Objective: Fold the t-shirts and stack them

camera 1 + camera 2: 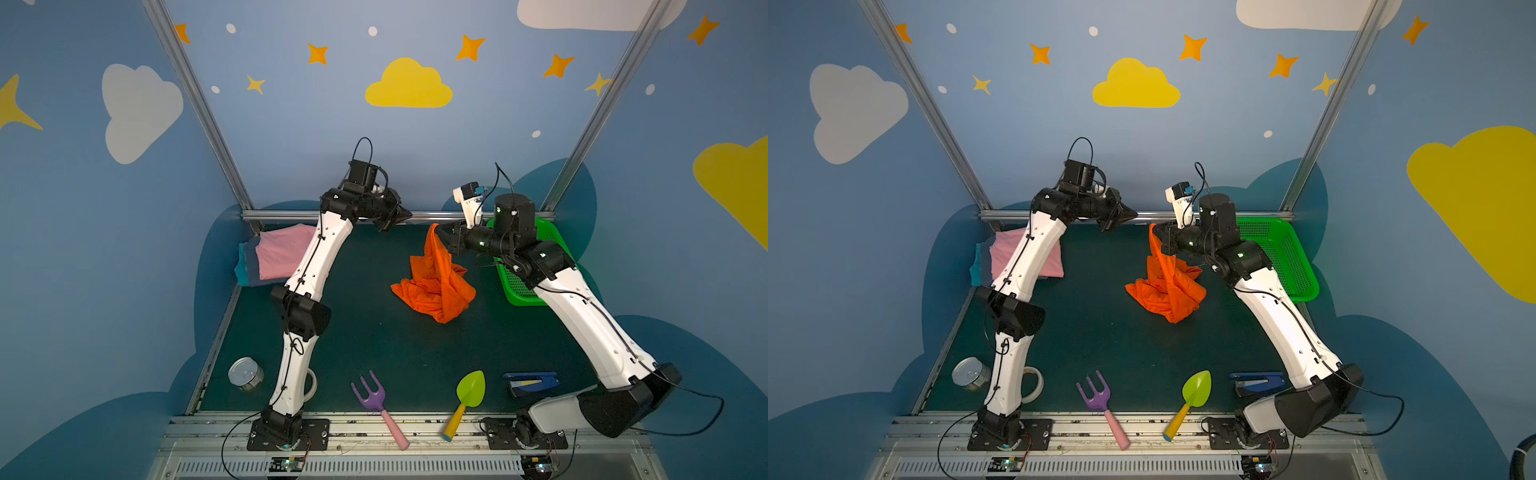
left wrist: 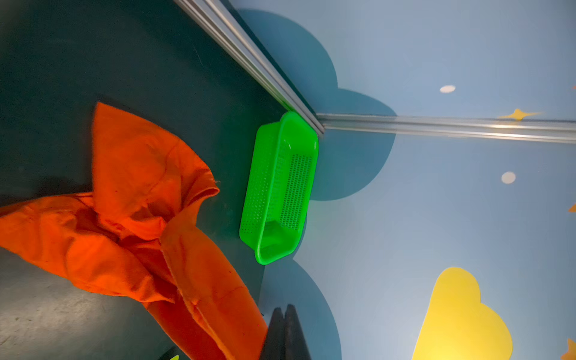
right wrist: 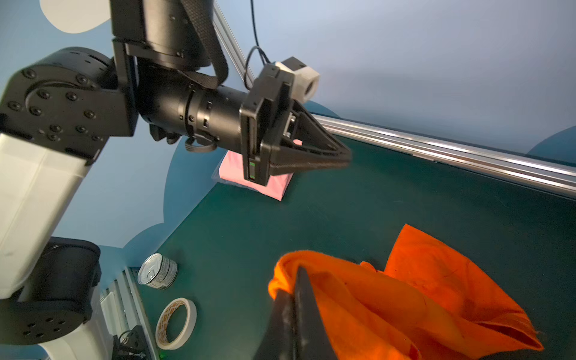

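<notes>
I can see the orange t-shirt hanging crumpled from its top corner (image 1: 433, 232) in my right gripper. Next, I take that corner with my left gripper and the t-shirt's lower edge (image 1: 459, 308) with my right gripper.
The bright orange t-shirt (image 1: 436, 286) hangs crumpled in mid-table, its lower part resting on the dark green mat. My right gripper (image 1: 441, 232) is shut on its top corner and holds it up; in the right wrist view the black jaws (image 3: 296, 274) pinch the orange t-shirt's (image 3: 420, 296) edge. My left gripper (image 1: 405, 216) hovers near the back rail, left of the shirt, shut with nothing in it (image 2: 283, 308). At the back left lies a folded stack: a pink t-shirt (image 1: 278, 253) on top, with grey-blue and teal (image 1: 241, 266) edges beneath it. The left arm partly covers this stack.
A green perforated basket (image 1: 519, 291) stands at the back right under the right arm. Along the front edge are a tin can (image 1: 246, 374), a tape roll (image 1: 1034, 384), a purple toy fork (image 1: 370, 392), a green toy trowel (image 1: 469, 390) and a blue stapler (image 1: 530, 382).
</notes>
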{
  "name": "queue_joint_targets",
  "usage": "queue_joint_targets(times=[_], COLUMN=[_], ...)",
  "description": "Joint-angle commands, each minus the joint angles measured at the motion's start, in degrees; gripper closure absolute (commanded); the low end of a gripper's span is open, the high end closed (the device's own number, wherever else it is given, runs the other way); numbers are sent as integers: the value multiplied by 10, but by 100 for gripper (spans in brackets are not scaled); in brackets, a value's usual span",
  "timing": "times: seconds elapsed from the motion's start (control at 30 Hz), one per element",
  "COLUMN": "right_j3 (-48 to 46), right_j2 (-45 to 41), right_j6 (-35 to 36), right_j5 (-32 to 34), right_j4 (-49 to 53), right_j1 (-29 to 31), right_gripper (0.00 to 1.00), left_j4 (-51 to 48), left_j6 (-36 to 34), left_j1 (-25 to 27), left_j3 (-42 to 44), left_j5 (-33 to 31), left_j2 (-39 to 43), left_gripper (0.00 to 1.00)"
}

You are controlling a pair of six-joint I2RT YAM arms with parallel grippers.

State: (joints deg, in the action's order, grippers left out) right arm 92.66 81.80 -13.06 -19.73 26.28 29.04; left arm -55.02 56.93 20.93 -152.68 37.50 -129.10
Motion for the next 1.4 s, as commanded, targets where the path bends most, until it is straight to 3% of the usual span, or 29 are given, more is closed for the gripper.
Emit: queue_joint_targets(times=[0.0, 0.03, 0.07, 0.17, 0.33, 0.43, 0.47, 0.5, 0.53, 0.57, 0.6, 0.8, 0.83, 0.9, 0.93, 0.97, 1.17, 1.37], right_j3=[13, 15, 19, 26, 38, 39, 39, 39, 40, 39, 38, 9, -2, -37, -63, -92, -266, -328], right_j2=[-7, -6, -3, 9, 27, 32, 33, 35, 35, 35, 35, 10, 1, -23, -38, -52, -102, -83], right_j6=[5, 4, 3, -2, -9, -13, -14, -15, -15, -16, -16, -15, -16, -19, -24, -31, -48, 4], right_j5=[10, 9, 8, 4, -8, -11, -12, -14, -16, -18, -20, -18, -15, -3, 13, 27, 84, 169], right_j4=[-21, -22, -23, -29, -37, -45, -46, -46, -46, -46, -45, -43, -45, -50, -52, -54, -22, 2], right_j1=[-2, -2, -2, -1, 0, 1, 1, 2, 2, 3, 4, 5, 5, 5, 5, 5, 15, 62], right_gripper=[100, 100, 100, 100, 100, 100, 100, 100, 100, 100, 100, 100, 88, 52, 39, 32, 28, 28], left_j4=[-34, -35, -35, -23, -16, -21, -19, -16, -15, -15, -14, -2, -2, -5, -6, -5, -5, -9], left_j6=[-31, -35, -37, -36, -13, -4, 1, 7, 9, 10, 11, 21, 22, 21, 20, 18, 9, 5], left_j1=[6, 11, 18, 49, 98, 114, 116, 116, 115, 113, 110, 69, 59, 39, 29, 19, -21, -41], left_j3=[18, 27, 39, 56, 26, 1, -3, -5, -7, -10, -11, -15, -18, -26, -28, -28, -28, -28], left_j5=[-21, -24, -25, -9, 52, 73, 80, 83, 83, 78, 74, 62, 60, 52, 48, 44, 36, 43], left_j2=[47, 52, 56, 50, -3, -33, -40, -44, -45, -44, -42, -19, -15, -6, 0, 6, 29, 40], left_gripper=[55, 30, 16, 8, 7, 16, 30, 56, 76, 90, 96, 96, 96, 96, 96, 96, 96, 96])
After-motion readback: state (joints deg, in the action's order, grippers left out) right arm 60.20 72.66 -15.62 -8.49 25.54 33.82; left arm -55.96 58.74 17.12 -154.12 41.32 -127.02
